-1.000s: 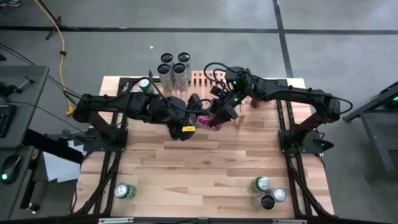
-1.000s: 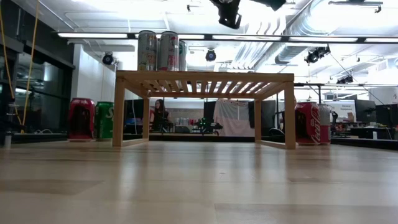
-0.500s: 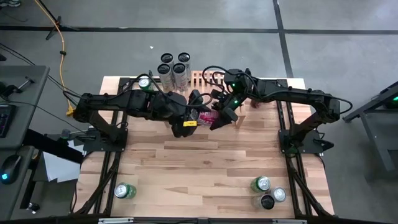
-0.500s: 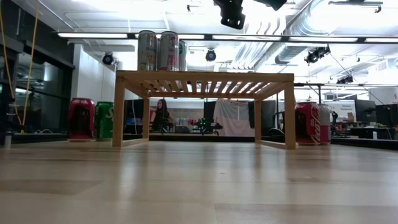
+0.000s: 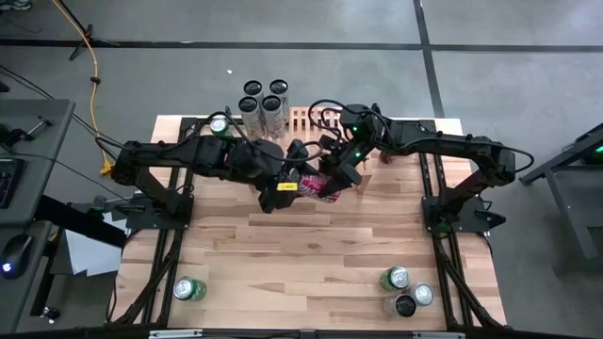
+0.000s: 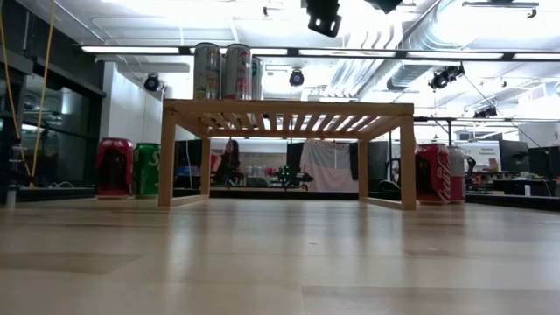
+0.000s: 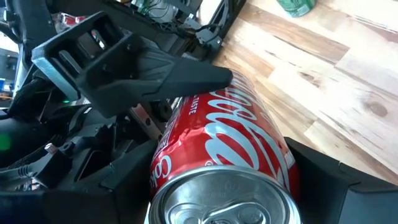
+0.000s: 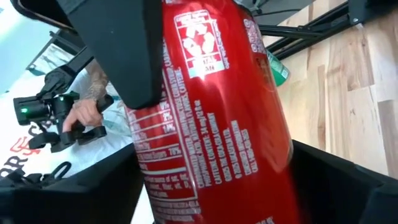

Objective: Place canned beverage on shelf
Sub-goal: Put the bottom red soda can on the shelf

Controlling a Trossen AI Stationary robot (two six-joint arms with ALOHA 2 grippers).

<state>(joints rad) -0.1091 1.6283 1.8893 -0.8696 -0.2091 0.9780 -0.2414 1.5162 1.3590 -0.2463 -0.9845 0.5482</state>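
The can's pull-tab end (image 7: 225, 202) is pointing toward my left gripper's wrist, so next my right gripper stands the can up to let my left gripper take its side (image 7: 239, 127).
A red Coca-Cola can (image 5: 317, 184) hangs in the air between my two grippers, over the table's far middle, just in front of the light-wood shelf (image 5: 303, 117). My left gripper (image 5: 300, 179) is shut on it from the left, my right gripper (image 5: 334, 176) from the right. The can fills both wrist views, the left (image 7: 236, 137) and the right (image 8: 211, 112). In the low view the shelf (image 6: 289, 109) stands on its two side legs with tall silver cans (image 6: 223, 72) on its left end. My left gripper pinches the can's side wall near its pull-tab end (image 7: 283, 174), one finger (image 7: 323, 183) on each side, coming level from the table's left. The can lies along the fingers, clear of the table. My right gripper pinches the can's side wall (image 8: 273, 155) between its two fingers (image 8: 348, 186), coming from the table's right. One of its fingers (image 7: 155, 68) lies on the can's end away from the left gripper. The can is lifted clear.
A red can (image 6: 114, 166) and a green can (image 6: 147, 168) stand left of the shelf, red cans (image 6: 433, 173) right of it. Several cans (image 5: 405, 290) stand at the near right, a green one (image 5: 188, 288) at the near left. A person's hand (image 8: 87, 106) shows beyond the table.
My left gripper has gone a little toward the table's far edge and my right gripper a little toward the left one, so that both stand closer together at the can. The can stays in the air in about the same place.
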